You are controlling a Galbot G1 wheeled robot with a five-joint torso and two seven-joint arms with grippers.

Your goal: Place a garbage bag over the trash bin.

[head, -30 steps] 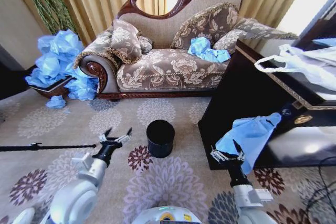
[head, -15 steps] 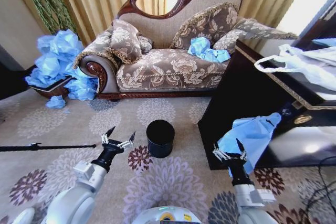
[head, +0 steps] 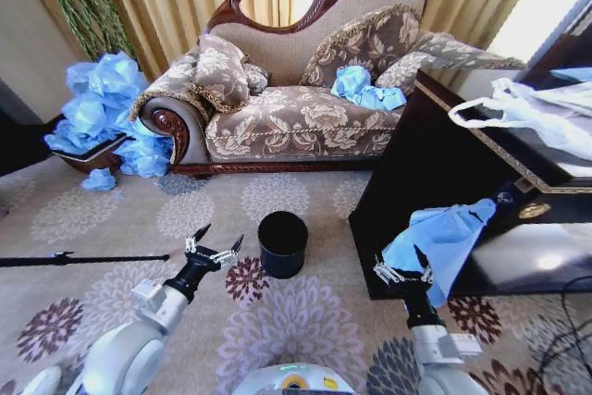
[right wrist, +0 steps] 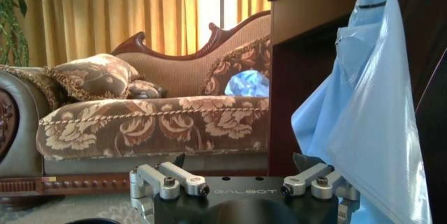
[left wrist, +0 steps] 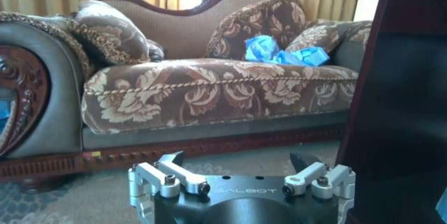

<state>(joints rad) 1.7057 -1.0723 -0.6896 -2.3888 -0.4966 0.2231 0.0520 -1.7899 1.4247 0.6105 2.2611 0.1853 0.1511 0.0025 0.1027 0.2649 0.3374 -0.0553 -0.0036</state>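
I expect the garbage bag (head: 421,249) to come loose and leave another one hanging when I pull it, because overlapping light-blue layers (head: 455,217) hang bunched up at the cabinet's corner.
The trash bin (head: 282,243) is small, black and round, and stands upright on the patterned carpet in front of the sofa. My left gripper (head: 213,247) hovers open just left of the bin, with nothing between its fingers (left wrist: 237,160). The light-blue garbage bag (head: 440,237) hangs down the front of the dark cabinet (head: 435,164) at the right. My right gripper (head: 402,271) is open at the bag's lower left edge. In the right wrist view the bag (right wrist: 370,119) hangs beside one finger of that gripper (right wrist: 241,161).
An ornate sofa (head: 296,122) with cushions stands behind the bin, with crumpled blue bags (head: 365,88) on its seat. A heap of blue bags (head: 106,113) lies at the far left. A white handled bag (head: 536,113) rests on the cabinet top. A thin black pole (head: 83,258) crosses the floor at the left.
My left gripper has moved right, closer to the bin. The right gripper has barely shifted beside the hanging bag.
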